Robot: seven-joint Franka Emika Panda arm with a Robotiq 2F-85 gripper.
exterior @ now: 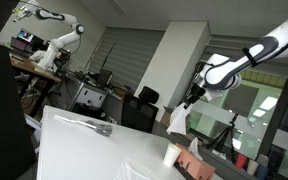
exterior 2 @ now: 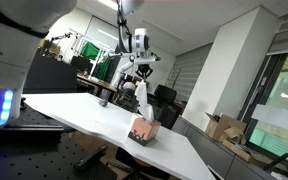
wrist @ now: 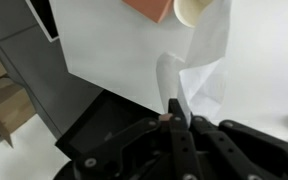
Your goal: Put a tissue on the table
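Note:
My gripper has the white tissue point(exterior: 178, 121) hanging clear of the tissue box, so it should keep going past the paper cup, down to the open table point(exterior: 134, 157), and let go there.
My gripper point(exterior: 188, 97) is shut on a white tissue point(exterior: 177, 121) and holds it high above the white table point(exterior: 74, 150). The tissue hangs down from the fingers in both exterior views; it also shows below the gripper point(exterior 2: 140, 76) as a white strip point(exterior 2: 143, 100). In the wrist view the fingers point(wrist: 173, 108) pinch the tissue's top and the tissue point(wrist: 202, 70) drapes over the table point(wrist: 104, 45). A salmon-pink tissue box point(exterior 2: 143, 131) stands on the table below, also seen in an exterior view point(exterior: 194, 165) and at the top of the wrist view point(wrist: 149, 8).
A white paper cup point(exterior: 171, 154) stands beside the box, also in the wrist view point(wrist: 194, 10). A dark object point(exterior: 102, 129) lies near the table's far edge. Office chairs point(exterior: 139, 108) and desks stand behind the table. Cardboard boxes point(exterior 2: 224, 128) sit on low grey cabinets.

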